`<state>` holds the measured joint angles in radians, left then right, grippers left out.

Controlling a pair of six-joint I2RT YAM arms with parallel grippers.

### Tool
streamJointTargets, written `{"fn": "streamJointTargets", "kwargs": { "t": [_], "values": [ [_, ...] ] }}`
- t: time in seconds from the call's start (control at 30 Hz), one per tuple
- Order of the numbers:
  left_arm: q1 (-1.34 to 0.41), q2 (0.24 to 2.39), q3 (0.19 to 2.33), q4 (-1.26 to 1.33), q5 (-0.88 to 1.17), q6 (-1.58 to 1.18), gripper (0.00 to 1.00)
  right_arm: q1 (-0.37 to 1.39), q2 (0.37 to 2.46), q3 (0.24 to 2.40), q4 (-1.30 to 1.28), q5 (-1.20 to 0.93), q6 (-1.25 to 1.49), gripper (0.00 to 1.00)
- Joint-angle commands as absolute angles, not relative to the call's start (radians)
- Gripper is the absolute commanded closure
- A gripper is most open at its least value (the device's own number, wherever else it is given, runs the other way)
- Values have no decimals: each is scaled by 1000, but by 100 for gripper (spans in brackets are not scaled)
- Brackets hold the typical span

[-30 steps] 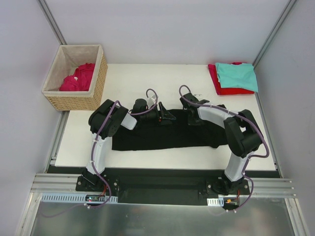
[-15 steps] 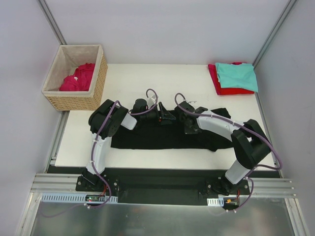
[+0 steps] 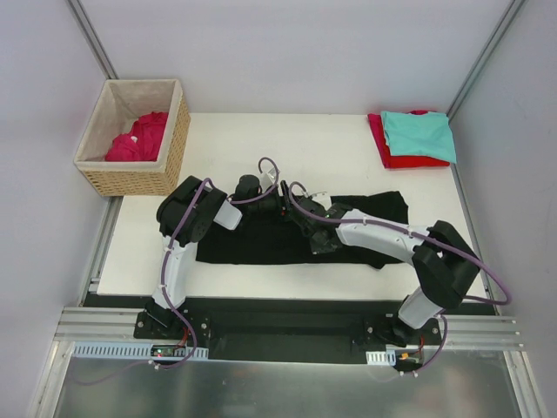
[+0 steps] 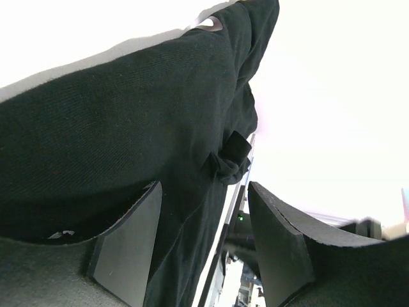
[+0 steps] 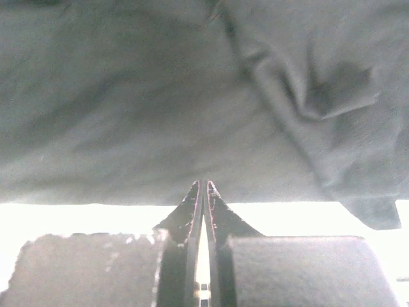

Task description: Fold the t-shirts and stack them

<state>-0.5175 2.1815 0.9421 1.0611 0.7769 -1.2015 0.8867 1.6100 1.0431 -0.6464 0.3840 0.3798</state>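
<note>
The black t-shirt's near sleeve [image 5: 339, 96] is bunched up next to my closed right gripper. My right gripper needs to spread the sleeve out flat toward the near table edge [image 3: 352, 287] before folding.
A large black t-shirt [image 3: 252, 244] lies spread across the middle of the white table [image 3: 261, 139]. My left gripper [image 3: 294, 209] rests over its back edge with jaws open. In the left wrist view the left gripper [image 4: 204, 185] has black cloth [image 4: 128, 128] under and between its fingers. My right gripper [image 3: 315, 242] sits low on the shirt's middle, shut. In the right wrist view the right gripper [image 5: 203, 183] touches the hem of the cloth [image 5: 160, 115], and no fabric shows between the fingers. A folded teal t-shirt [image 3: 419, 133] lies on a red one [image 3: 405, 159] at the back right.
A wicker basket [image 3: 139, 178] stands at the back left, off the table's corner, with a crimson-pink t-shirt [image 3: 139, 138] inside. Grey walls and metal posts close in the sides. Both arm bases sit on the rail at the near edge.
My right gripper has slid from the shirt's back edge forward and leftward across the cloth, staying shut. The shirt's right end still lies partly covered by the right arm. The left arm has not moved.
</note>
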Motion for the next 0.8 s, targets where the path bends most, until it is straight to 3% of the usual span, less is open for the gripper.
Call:
{"fn": "streamJointTargets", "kwargs": {
  "t": [0.0, 0.27, 0.5, 0.77],
  "values": [
    [-525, 2163, 943, 1072, 778, -1170, 44, 914, 1559, 1045, -699, 425, 440, 100],
    [-525, 2151, 925, 1075, 776, -1166, 44, 744, 1539, 1115, -686, 520, 325, 99],
    [-525, 2155, 923, 1077, 779, -1167, 44, 597, 1689, 1183, -632, 499, 253, 99],
    [-523, 2161, 942, 1055, 785, -1160, 44, 561, 1827, 1206, -585, 446, 238, 100]
  ]
}}
